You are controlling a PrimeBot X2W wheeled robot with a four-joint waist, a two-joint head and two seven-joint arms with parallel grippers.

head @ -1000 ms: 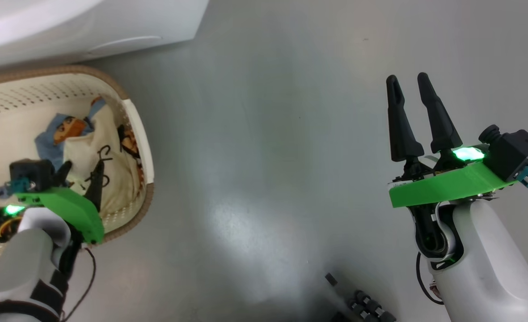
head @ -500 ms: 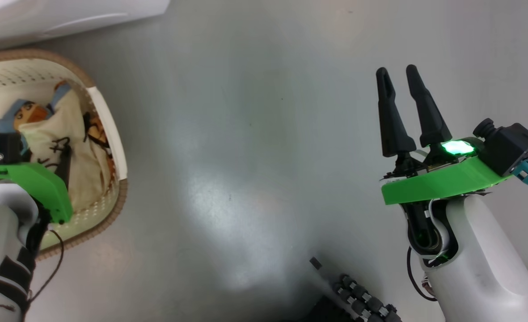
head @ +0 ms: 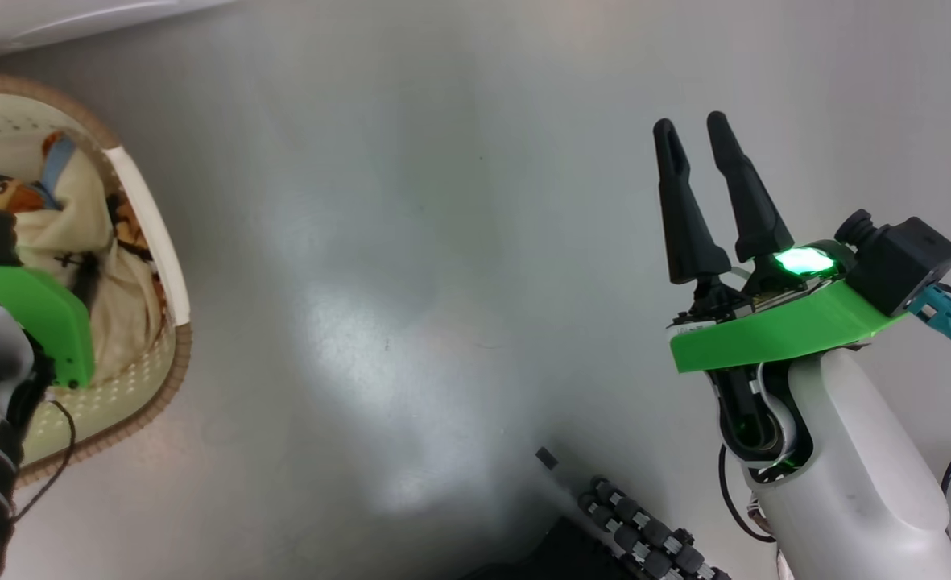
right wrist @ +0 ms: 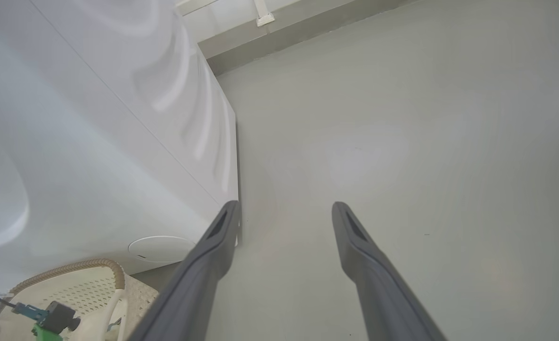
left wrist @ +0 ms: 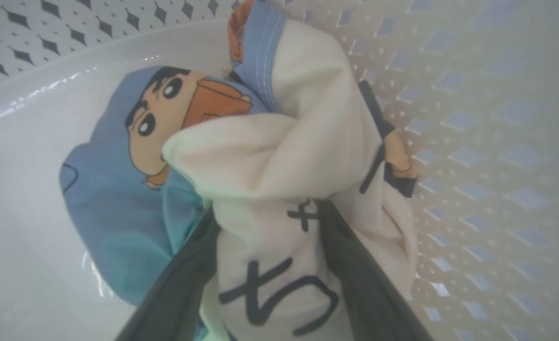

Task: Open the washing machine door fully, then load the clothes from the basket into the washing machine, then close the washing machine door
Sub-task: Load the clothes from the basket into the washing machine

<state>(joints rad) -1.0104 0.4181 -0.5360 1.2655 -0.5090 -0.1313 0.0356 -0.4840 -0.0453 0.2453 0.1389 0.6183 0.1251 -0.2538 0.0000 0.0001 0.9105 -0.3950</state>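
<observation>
The light blue cloth [left wrist: 112,227] will come along when I lift the cream garment, and that will empty the basket, because a stitched light blue hem [left wrist: 261,54] runs along the cream garment's edge.
The cream basket [head: 173,266] stands on the floor at the left, just below the white washing machine [head: 56,20]. Inside it lie the clothes: a cream garment [left wrist: 279,156] with black characters bunched over a light blue one [left wrist: 113,203] with an orange print. My left gripper [left wrist: 267,215] reaches down into the basket, open, one dark finger on each side of a fold of the cream garment. My right gripper [head: 691,133] hovers open over bare floor at the right, holding nothing. The washing machine door is out of view.
Grey floor [head: 411,242] spreads between basket and right arm. My base with black rollers [head: 636,540] sits at the bottom. The right wrist view has the machine's side panel [right wrist: 94,142], a round cover [right wrist: 158,248] low on its front, and the basket rim [right wrist: 71,267].
The head camera has turned, so the whole picture slid left. My left gripper has pushed a little deeper into the basket over the cream garment. Both grippers stay open.
</observation>
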